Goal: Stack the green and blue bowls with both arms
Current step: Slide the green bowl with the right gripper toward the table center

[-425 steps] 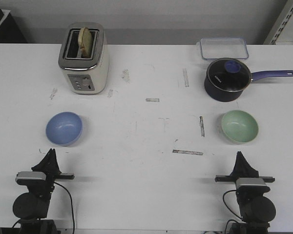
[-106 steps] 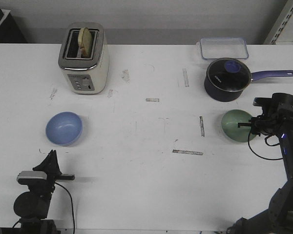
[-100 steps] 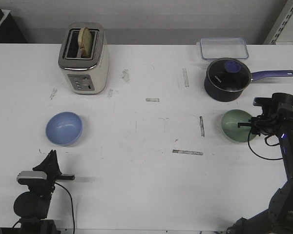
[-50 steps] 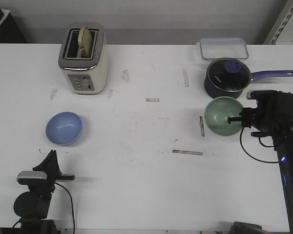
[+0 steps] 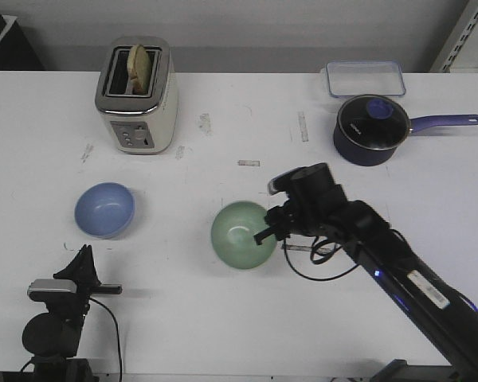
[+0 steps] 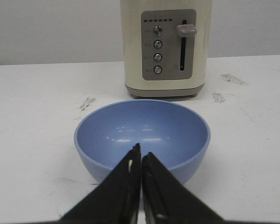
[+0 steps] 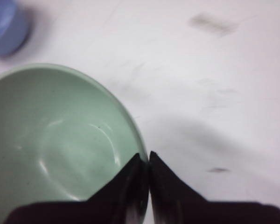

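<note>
The green bowl (image 5: 239,234) hangs over the clear middle of the table with its opening facing up. My right gripper goes on lowering the bowl until its base rests, and then lets go.
The pale green bowl (image 5: 241,234) hangs over the middle of the table, held by its right rim in my right gripper (image 5: 263,235), which is shut on it. In the right wrist view the green bowl (image 7: 56,149) fills the left side, its rim pinched at my right gripper (image 7: 147,161). The blue bowl (image 5: 104,209) rests on the table at the left. My left gripper (image 5: 81,255) is parked near the front edge, just in front of the blue bowl (image 6: 142,135), and my left gripper (image 6: 141,155) is shut and empty.
A cream toaster (image 5: 136,95) with bread stands at the back left. A dark navy saucepan (image 5: 372,129) with a purple handle and a clear lidded container (image 5: 365,78) sit at the back right. Tape marks dot the white table (image 5: 223,318).
My right arm has carried the green bowl leftward from the right side of the table to the middle. The left arm and the blue bowl have not moved.
</note>
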`<action>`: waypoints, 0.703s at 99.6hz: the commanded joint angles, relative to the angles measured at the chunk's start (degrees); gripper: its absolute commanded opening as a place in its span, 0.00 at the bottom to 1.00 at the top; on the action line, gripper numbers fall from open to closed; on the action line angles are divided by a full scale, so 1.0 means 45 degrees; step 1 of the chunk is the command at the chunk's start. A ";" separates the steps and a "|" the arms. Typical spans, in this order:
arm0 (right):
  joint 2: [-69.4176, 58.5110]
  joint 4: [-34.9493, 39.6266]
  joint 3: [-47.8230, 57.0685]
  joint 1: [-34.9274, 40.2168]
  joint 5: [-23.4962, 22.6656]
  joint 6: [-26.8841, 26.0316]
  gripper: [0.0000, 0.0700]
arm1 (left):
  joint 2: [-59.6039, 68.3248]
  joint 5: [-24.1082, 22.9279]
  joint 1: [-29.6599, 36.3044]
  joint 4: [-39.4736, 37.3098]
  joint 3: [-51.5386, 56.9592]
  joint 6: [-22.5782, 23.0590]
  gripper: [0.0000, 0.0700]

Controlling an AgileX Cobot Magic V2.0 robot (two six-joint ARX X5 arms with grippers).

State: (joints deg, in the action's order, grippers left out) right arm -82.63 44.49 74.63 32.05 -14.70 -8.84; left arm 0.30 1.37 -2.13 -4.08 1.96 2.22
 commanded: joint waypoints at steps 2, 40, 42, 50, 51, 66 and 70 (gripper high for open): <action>-0.0801 -0.0155 0.0223 0.0461 0.0034 -0.0374 0.00 | -0.0024 -0.0019 -0.0010 -0.0165 -0.0277 -0.0024 0.00; -0.3089 -0.0782 0.0223 0.0884 0.0651 -0.0044 0.00 | -0.0024 -0.0019 -0.0010 -0.0155 -0.0277 -0.0024 0.00; -0.3167 -0.0826 0.0223 0.0884 0.0656 -0.0015 0.00 | -0.0024 -0.0019 -0.0010 -0.0155 -0.0277 -0.0024 0.00; -0.3429 -0.0855 0.0223 0.0884 0.0699 0.0000 0.00 | -0.0024 -0.0019 -0.0010 -0.0155 -0.0277 -0.0024 0.00; -0.3458 -0.0865 0.0223 0.0884 0.0709 0.0000 0.00 | -0.0024 -0.0024 -0.0010 -0.0155 -0.0277 -0.0024 0.00; -0.3580 -0.0894 0.0219 0.0889 0.0724 0.0223 0.01 | -0.0024 -0.0019 -0.0010 -0.0155 -0.0277 -0.0024 0.00; -0.3580 -0.0928 0.0219 0.0894 0.0704 0.0219 0.06 | -0.0024 -0.0019 -0.0010 -0.0155 -0.0277 -0.0024 0.00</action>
State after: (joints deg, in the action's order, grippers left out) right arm -97.54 40.86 74.63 35.57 -11.64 -8.78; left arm 0.30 1.37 -2.13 -4.05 1.96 2.22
